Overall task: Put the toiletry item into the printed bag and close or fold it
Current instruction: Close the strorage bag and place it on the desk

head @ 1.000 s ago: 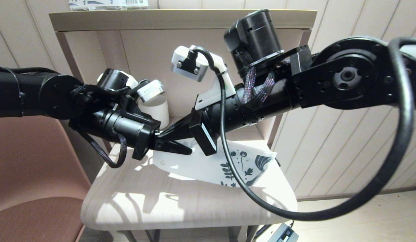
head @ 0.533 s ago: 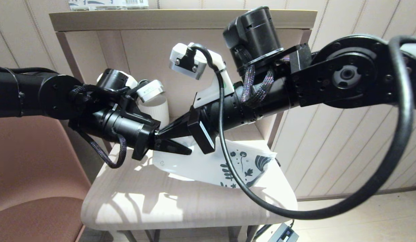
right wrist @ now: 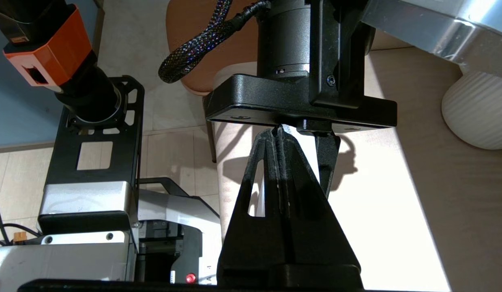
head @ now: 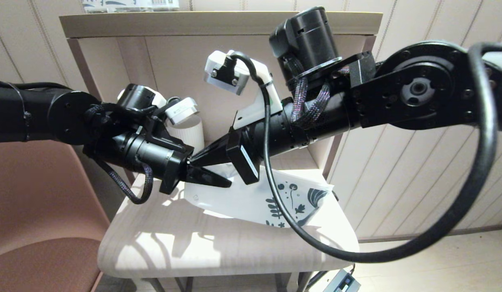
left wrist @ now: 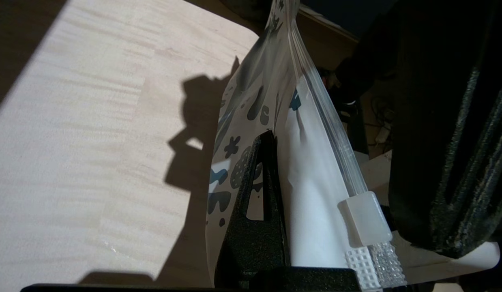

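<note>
The clear slider (left wrist: 365, 220) is next to the closed, empty fingers of my right gripper, so next my right gripper opens and closes around the slider before it pulls it along the zip.
The printed bag (head: 251, 198) hangs just above the small table, its leaf print (head: 293, 205) at the right end. My left gripper (head: 229, 184) is shut on the bag's plain left part. In the left wrist view its shut fingers (left wrist: 261, 194) pinch the bag (left wrist: 316, 211) beside the zip strip and clear slider (left wrist: 364, 219). My right gripper (head: 193, 161) reaches left over the bag, shut, its tips (right wrist: 277, 130) against the left gripper's base plate (right wrist: 299, 109). Something thin is between them. The toiletry item is out of view.
The pale wooden table (head: 174, 243) has a shelf top (head: 218, 20) above it. A white ribbed vase (head: 191, 136) stands at the back behind the left wrist. A brown chair (head: 32, 227) is at the left. A printed package (head: 129, 5) lies on the shelf.
The right arm has shifted slightly left and up, its fingertips pressing closer to the left gripper's base. The left gripper and bag have barely moved.
</note>
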Controlling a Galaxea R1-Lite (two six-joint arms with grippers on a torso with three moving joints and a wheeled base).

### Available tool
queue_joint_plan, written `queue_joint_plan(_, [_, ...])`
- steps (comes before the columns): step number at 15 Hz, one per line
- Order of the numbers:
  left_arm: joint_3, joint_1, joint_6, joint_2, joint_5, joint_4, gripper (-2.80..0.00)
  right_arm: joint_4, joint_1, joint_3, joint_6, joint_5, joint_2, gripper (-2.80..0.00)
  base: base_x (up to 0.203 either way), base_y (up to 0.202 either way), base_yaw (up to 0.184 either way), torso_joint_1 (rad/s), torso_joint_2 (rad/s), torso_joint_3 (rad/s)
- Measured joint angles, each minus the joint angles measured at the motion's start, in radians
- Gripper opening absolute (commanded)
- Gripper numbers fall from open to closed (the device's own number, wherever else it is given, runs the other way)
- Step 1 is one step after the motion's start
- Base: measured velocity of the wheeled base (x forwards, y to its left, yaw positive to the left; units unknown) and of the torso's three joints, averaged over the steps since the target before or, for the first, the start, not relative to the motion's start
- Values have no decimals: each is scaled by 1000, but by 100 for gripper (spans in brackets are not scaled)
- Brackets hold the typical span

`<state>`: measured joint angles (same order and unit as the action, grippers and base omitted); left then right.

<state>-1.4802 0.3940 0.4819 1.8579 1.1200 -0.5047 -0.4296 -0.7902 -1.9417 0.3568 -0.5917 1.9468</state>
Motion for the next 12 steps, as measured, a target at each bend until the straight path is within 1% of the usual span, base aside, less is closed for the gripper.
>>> queue_joint_plan(6, [0, 1, 3, 2, 0, 2, -280, -6, 0, -1, -1, 0, -3, -280, 0, 0, 0, 0, 0, 0])
queue_joint_plan(7, [0, 0, 2, 3, 0, 2, -280, -6, 0, -1, -1, 2, -3, 0, 0, 0, 0, 0, 0, 0])
queue_joint_plan(12, [0, 1, 3, 5, -1, 2, -280, -2, -1, -1, 0, 6, -2, 0, 0, 0, 0, 0, 0, 0])
